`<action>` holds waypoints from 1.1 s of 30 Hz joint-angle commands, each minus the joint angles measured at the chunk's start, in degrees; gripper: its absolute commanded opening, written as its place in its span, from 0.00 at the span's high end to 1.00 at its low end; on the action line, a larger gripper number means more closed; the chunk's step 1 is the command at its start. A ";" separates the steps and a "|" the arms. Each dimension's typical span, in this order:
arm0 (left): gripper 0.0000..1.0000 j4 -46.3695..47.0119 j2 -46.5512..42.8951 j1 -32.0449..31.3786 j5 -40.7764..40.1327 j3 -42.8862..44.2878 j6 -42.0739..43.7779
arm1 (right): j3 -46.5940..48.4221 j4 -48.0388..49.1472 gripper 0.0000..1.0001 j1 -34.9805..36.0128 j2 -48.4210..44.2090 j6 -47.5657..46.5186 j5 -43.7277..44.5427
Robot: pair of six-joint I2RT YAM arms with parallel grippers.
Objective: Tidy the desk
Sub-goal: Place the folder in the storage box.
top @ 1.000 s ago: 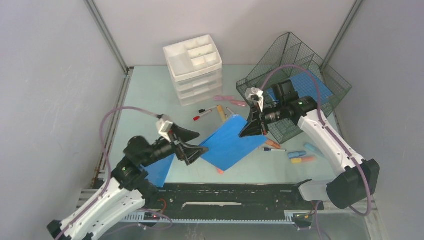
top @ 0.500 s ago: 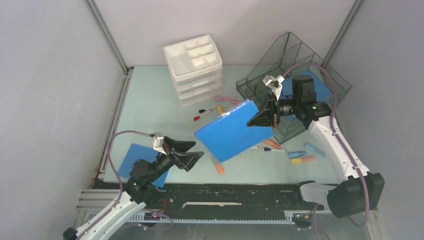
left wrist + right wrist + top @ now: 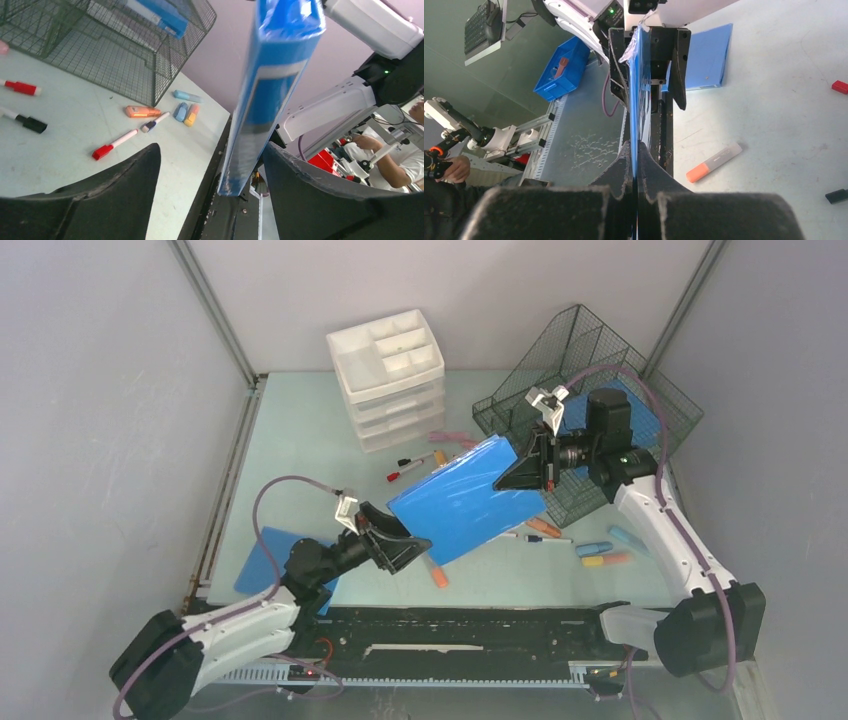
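Note:
The blue folder's end (image 3: 521, 504) facing the wire-mesh tray is in my right gripper, so my left gripper should grab the opposite end (image 3: 414, 515) and my right gripper should move away.
The pale mint-green desk (image 3: 300, 460) bears scattered pens. My right gripper (image 3: 522, 475) is shut on the right end of a blue folder (image 3: 462, 498) and holds it tilted above the desk. In the right wrist view the gripper (image 3: 634, 147) pinches the folder's thin edge (image 3: 636, 95). My left gripper (image 3: 408, 545) is open at the folder's lower left end. In the left wrist view the folder (image 3: 270, 90) hangs between the open jaws of the left gripper (image 3: 210, 150), close to the right finger. A second blue folder (image 3: 262, 556) lies flat at the near left.
A white drawer unit (image 3: 388, 375) stands at the back. A tilted dark wire-mesh tray (image 3: 590, 370) at the back right holds another blue folder (image 3: 610, 410). Red and black markers (image 3: 410, 465), an orange highlighter (image 3: 436, 570) and several highlighters (image 3: 605, 550) lie around. A black rail (image 3: 470, 630) runs along the near edge.
My right gripper has lifted the folder up and toward the back right. My left arm sank low, drew back, then came forward so its open jaws straddle the folder's lower end.

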 commanded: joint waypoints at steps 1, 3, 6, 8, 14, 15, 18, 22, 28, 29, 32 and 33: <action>0.24 16.07 6.13 -1.25 1.32 3.45 -2.50 | -0.14 3.78 1.00 0.37 0.63 3.07 -0.80; 0.31 20.90 9.00 -1.90 1.15 3.61 -3.66 | -0.16 3.45 1.00 0.61 0.98 2.86 -0.54; 0.40 26.08 13.13 -3.15 0.21 4.16 -5.14 | -0.12 3.29 1.00 0.92 1.45 2.76 -0.16; 0.44 26.23 15.28 -4.41 -0.36 5.22 -5.02 | -0.12 3.18 1.00 1.03 1.64 2.67 0.11; 0.98 26.34 19.40 -6.34 -1.26 7.90 -5.92 | -0.13 2.52 1.00 0.91 1.66 1.92 1.14; 1.00 26.40 19.68 -6.45 -1.48 8.14 -6.42 | -0.19 2.35 1.00 0.91 1.59 1.70 1.43; 1.00 26.42 19.12 -6.45 -4.61 7.32 -7.41 | -0.15 1.67 1.00 0.67 1.42 0.93 2.75; 1.00 26.52 16.34 -6.51 -9.11 4.54 -10.28 | -0.13 -0.25 0.63 -0.47 0.11 -1.27 5.79; 1.00 26.37 9.35 -6.46 -14.76 -0.47 -14.93 | -0.16 -2.43 0.21 -2.62 -2.28 -4.25 9.73; 1.00 25.96 7.97 -6.44 -15.77 -1.23 -15.70 | -0.08 -2.54 0.18 -3.25 -2.81 -4.23 10.40; 1.00 22.97 4.36 -6.45 -17.67 -3.00 -17.50 | 2.09 -7.67 0.14 -5.58 -4.28 -9.01 13.54; 1.00 21.26 3.05 -6.48 -18.17 -3.40 -18.15 | 3.17 -9.38 0.13 -6.85 -4.91 -10.29 14.54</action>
